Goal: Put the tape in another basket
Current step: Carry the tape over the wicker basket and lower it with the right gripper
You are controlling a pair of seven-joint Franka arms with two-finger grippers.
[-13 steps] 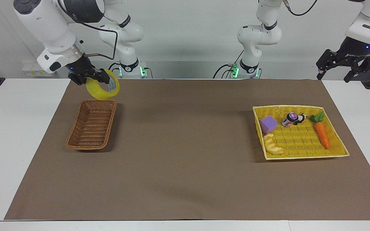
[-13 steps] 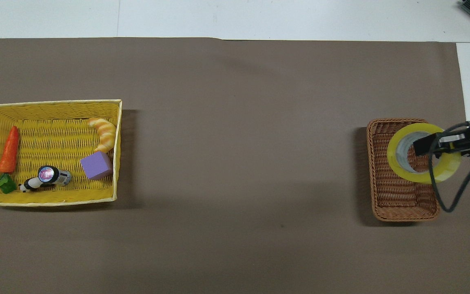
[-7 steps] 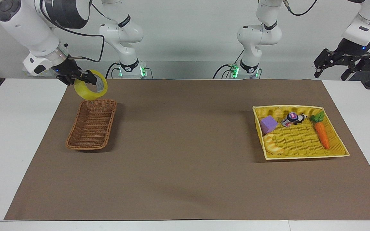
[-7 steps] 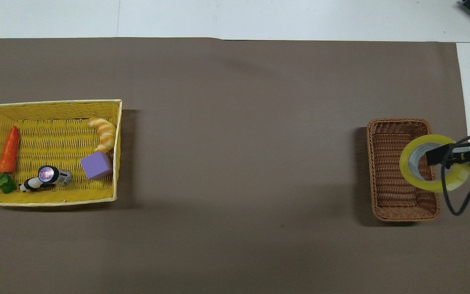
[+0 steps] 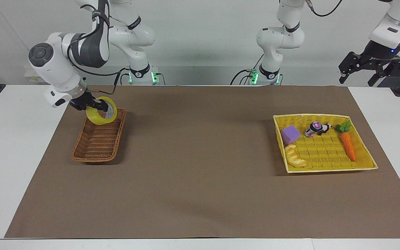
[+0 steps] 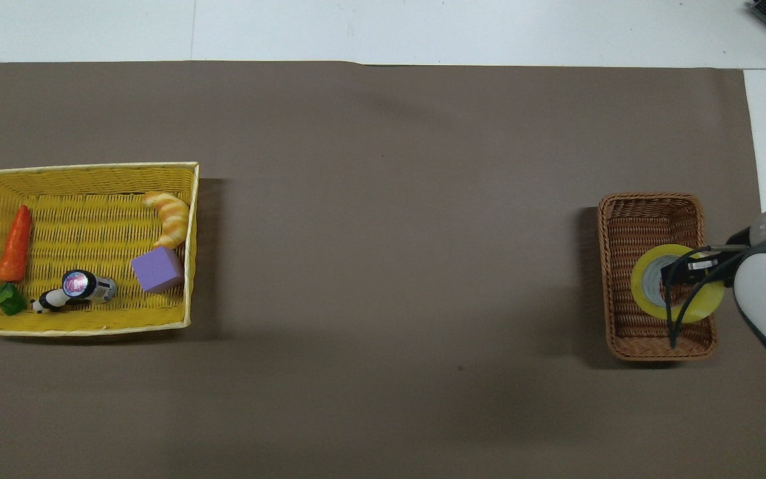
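Note:
The tape point(image 6: 641, 283) hangs low over the empty inside of the brown wicker basket point(image 6: 648, 331); my right gripper goes on lowering it until it's inside the basket's rim, then opens.
The tape point(image 5: 95, 118) is a yellow roll with a grey core, and my right gripper point(image 5: 102, 105) is shut on its wall. It hangs tilted, low over the middle of the brown wicker basket point(image 5: 82, 158). I cannot tell whether the roll touches the rim. From overhead, the tape point(image 6: 645, 296) and the right gripper point(image 6: 681, 269) cover the middle of the basket point(image 6: 645, 213), whose inside otherwise holds nothing. My left gripper point(image 5: 357, 79) waits open in the air off the table's corner at the left arm's end.
A flat yellow woven tray point(image 5: 363, 166) lies toward the left arm's end, holding a carrot point(image 5: 348, 146), a croissant toy point(image 5: 294, 157), a purple block point(image 5: 290, 134), a small can point(image 5: 313, 129) and a panda figure. A brown mat point(image 5: 200, 173) covers the table.
My right arm has swung down and brought the tape from above the basket's edge to low over its middle. The left gripper has barely moved.

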